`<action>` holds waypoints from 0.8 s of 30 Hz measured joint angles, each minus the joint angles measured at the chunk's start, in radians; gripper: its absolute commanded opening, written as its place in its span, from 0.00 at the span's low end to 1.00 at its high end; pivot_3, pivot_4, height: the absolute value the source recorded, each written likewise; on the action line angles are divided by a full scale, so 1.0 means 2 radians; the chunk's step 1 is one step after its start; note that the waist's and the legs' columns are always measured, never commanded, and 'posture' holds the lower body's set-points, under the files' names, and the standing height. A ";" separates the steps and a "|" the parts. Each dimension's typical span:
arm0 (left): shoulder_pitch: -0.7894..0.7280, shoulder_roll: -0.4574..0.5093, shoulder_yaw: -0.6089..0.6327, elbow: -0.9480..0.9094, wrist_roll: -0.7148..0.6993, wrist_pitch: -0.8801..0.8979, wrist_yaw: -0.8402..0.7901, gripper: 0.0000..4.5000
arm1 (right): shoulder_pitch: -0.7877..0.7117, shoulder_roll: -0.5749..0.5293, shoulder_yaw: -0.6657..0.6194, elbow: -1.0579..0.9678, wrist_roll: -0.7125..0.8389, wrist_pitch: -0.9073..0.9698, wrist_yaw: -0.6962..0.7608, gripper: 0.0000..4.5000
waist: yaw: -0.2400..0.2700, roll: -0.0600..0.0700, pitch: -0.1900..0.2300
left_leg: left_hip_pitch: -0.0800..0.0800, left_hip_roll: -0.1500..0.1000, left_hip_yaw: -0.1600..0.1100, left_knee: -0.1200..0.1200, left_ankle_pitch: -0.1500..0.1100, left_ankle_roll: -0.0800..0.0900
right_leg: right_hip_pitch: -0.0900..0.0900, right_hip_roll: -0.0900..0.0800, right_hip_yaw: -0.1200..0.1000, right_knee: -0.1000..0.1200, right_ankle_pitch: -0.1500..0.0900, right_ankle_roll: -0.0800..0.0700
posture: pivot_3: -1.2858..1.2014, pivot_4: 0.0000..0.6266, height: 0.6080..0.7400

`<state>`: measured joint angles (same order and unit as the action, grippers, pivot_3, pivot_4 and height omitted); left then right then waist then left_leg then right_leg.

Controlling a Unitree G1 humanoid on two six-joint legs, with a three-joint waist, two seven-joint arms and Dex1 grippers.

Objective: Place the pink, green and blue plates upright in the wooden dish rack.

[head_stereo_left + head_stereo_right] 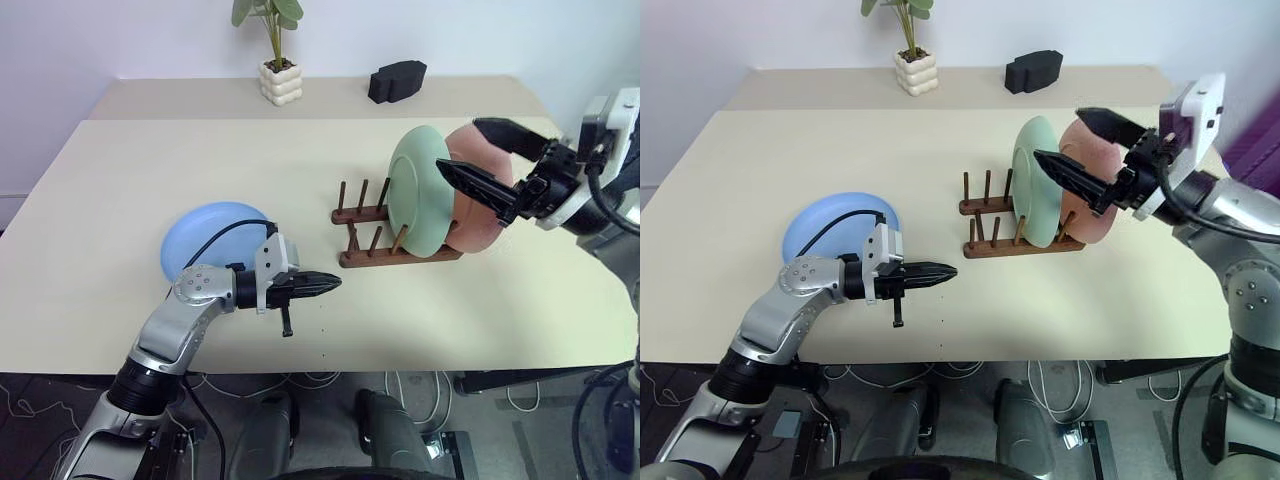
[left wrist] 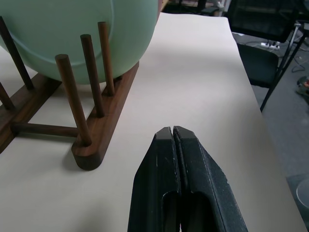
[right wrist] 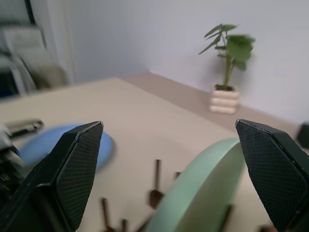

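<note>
The blue plate (image 1: pixel 212 232) is lying flat, far away from my right gripper. Next, my left gripper picks up the plate by its rim (image 1: pixel 165 240) and passes it to my right gripper.
The wooden dish rack (image 1: pixel 372 238) stands right of the table's middle. A green plate (image 1: pixel 418 195) stands upright between its pegs, and a pink plate (image 1: pixel 480 205) stands upright just behind it. The blue plate (image 1: pixel 212 240) lies flat on the table at the left. My right gripper (image 1: pixel 459 146) hovers open by the upper edges of the pink and green plates, its jaws wide apart with nothing gripped. My left gripper (image 1: pixel 325 285) is shut and empty, held level between the blue plate and the near end of the rack (image 2: pixel 94 140).
A potted plant (image 1: pixel 278 70) and a black object (image 1: pixel 398 80) sit at the far side. The table's front edge (image 1: pixel 400 368) runs some way nearer the camera than my left gripper. Bare tabletop lies ahead of the rack and to its right.
</note>
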<state>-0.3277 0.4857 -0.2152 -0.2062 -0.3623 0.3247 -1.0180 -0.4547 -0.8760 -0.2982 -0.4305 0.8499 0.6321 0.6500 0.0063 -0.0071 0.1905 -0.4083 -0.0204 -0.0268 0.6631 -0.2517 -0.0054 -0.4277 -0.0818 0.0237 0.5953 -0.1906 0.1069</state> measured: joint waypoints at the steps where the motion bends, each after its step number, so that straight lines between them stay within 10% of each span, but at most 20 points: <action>1: 0.000 0.000 0.002 0.001 0.000 0.000 0.001 0.00 | -0.006 -0.004 0.013 -0.011 -0.013 -0.004 0.006 0.99 | -0.001 0.000 0.000 | 0.000 0.000 0.000 0.000 0.000 0.000 | 0.000 0.000 0.000 0.000 0.000 0.000 | 0.52 0.24 0.97; 5: 0.000 -0.001 0.022 0.013 -0.005 0.010 0.023 0.18 | -0.021 0.010 0.105 -0.041 -0.066 -0.015 0.022 1.00 | -0.005 0.000 0.000 | 0.000 0.000 0.000 0.000 0.000 0.000 | 0.000 0.000 0.000 0.000 0.000 0.000 | 0.52 0.24 0.97; 12: 0.003 0.021 0.137 0.031 -0.028 0.028 0.093 0.97 | -0.051 0.114 0.269 -0.028 -0.190 -0.027 -0.009 1.00 | -0.010 -0.001 0.000 | 0.000 0.000 -0.002 -0.001 0.000 0.000 | -0.001 0.000 0.000 0.000 0.000 0.000 | 0.52 0.24 0.97; 24: 0.008 0.098 0.252 0.145 0.045 0.121 0.263 0.99 | -0.058 0.212 0.319 0.047 -0.290 -0.070 -0.022 1.00 | -0.009 -0.002 0.000 | 0.000 0.000 -0.002 -0.001 0.000 0.000 | -0.001 0.000 -0.001 0.001 0.001 0.002 | 0.52 0.24 0.97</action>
<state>-0.3109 0.6816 0.2891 0.0833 -0.2722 0.5665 -0.4925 -0.5700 -0.4529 0.3390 -0.3363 0.2696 0.4928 0.6069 -0.0112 -0.0115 0.1912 -0.4089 -0.0210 -0.0306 0.6618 -0.2517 -0.0055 -0.4294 -0.0819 0.0221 0.5971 -0.1885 0.1104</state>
